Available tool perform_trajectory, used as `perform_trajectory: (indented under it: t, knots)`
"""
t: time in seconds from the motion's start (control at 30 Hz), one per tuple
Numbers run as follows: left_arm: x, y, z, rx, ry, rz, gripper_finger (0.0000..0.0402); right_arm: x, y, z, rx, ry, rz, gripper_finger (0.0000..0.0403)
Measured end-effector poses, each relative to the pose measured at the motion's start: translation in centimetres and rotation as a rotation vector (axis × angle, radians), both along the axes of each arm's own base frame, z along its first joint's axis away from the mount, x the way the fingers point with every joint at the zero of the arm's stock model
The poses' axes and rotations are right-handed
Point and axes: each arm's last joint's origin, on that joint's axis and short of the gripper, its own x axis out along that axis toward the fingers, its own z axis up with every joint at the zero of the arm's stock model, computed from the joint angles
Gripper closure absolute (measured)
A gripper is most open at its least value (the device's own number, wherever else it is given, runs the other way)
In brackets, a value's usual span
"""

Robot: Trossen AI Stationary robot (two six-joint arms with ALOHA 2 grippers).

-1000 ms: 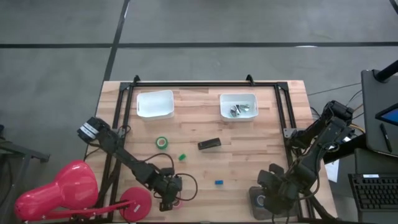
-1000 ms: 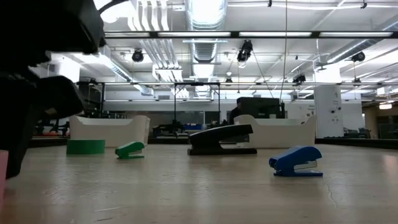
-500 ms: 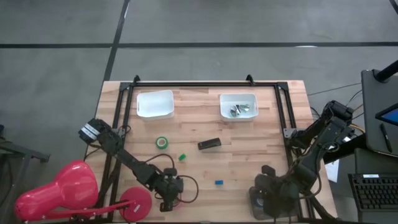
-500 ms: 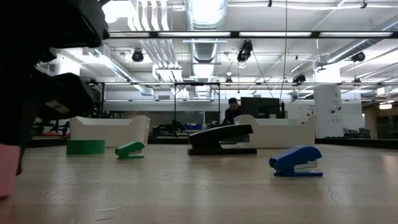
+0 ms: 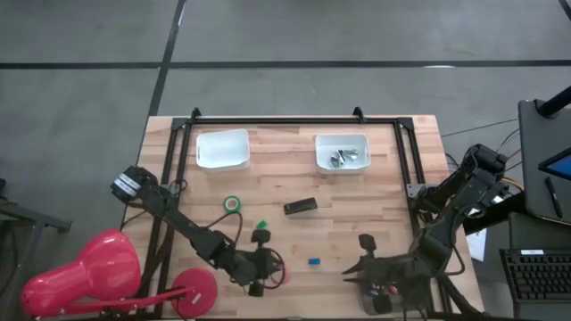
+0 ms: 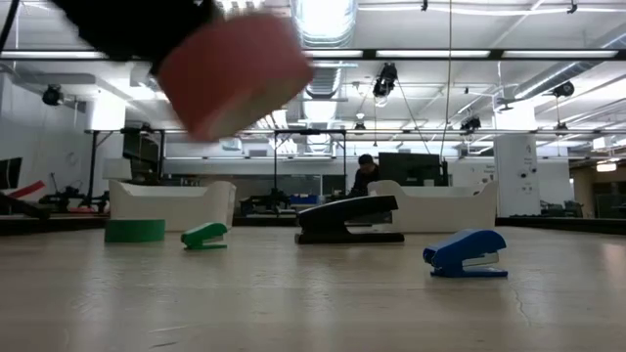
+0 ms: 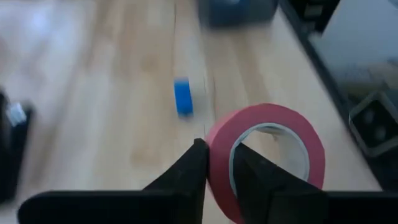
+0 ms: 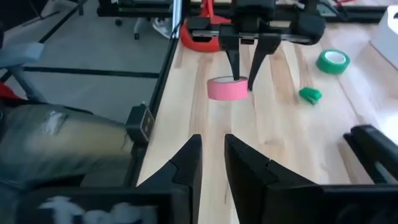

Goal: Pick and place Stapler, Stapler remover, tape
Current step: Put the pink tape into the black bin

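Note:
The tray for the pink-red tape roll is under my right gripper and far from my left gripper, so next my right gripper grabs the roll's free rim point(image 7: 315, 147).
My left gripper point(image 7: 219, 154) is shut on a pink-red tape roll point(image 7: 268, 149) near the table's front edge, and carries it above the wood point(image 6: 235, 66). The black stapler point(image 5: 300, 206) lies mid-table. A green tape roll point(image 5: 232, 204) lies flat to its left. A green mini stapler and a blue one point(image 5: 314, 262) sit nearer the front. My right gripper point(image 8: 212, 144) stands at the front right, pointing toward the left arm. Its fingers are a narrow gap apart with nothing between them. My left gripper pinches the roll's wall point(image 7: 217, 163), with one finger point(image 7: 254, 174) inside the ring and the other point(image 7: 191, 169) outside. The fingers point(image 8: 237, 62) point down from above. The roll hangs at their tips, lifted clear of the table.
Two white bins stand at the back: the left one point(image 5: 222, 149), and the right one point(image 5: 343, 152) with metal pieces in it. A red round-based stand point(image 5: 194, 290) sits at the front left edge. A black frame point(image 5: 294, 120) borders the table.
My left gripper has shut on the pink-red roll, lifted it clear of the table and carried it a little toward the right edge. My right arm has swung toward the table's left, its gripper now facing the left arm.

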Motion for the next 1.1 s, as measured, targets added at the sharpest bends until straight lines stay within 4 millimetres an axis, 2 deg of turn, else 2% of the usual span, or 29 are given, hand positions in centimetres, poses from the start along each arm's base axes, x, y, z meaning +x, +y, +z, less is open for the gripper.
perform_trajectory:
  t: [0.2, 0.37, 0.57, 0.83, 1.1]
  knots:
    - [1.0, 0.2, 2.7, 0.133, -0.231, 0.006, 0.0358, 1.3, -1.0, -1.2, -0.022, -0.065, -0.003, 0.0334]
    - [0.9, 0.4, 5.2, 0.201, -0.382, 0.031, 0.0348, 1.6, -1.2, -2.0, -0.034, -0.125, 0.020, 0.0332]
    - [0.9, 0.7, 7.5, 0.256, -0.544, 0.030, 0.0345, 2.2, -1.9, -2.5, 0.030, -0.185, -0.016, 0.0309]
    - [1.4, 1.6, 8.9, 0.310, -0.650, 0.065, 0.0345, 3.1, -2.6, -1.9, 0.021, -0.341, -0.006, 0.0229]
    - [2.2, 2.7, 10.3, 0.271, -0.724, 0.052, 0.0346, 4.2, -3.5, -0.9, -0.044, -0.452, -0.022, 0.0148]
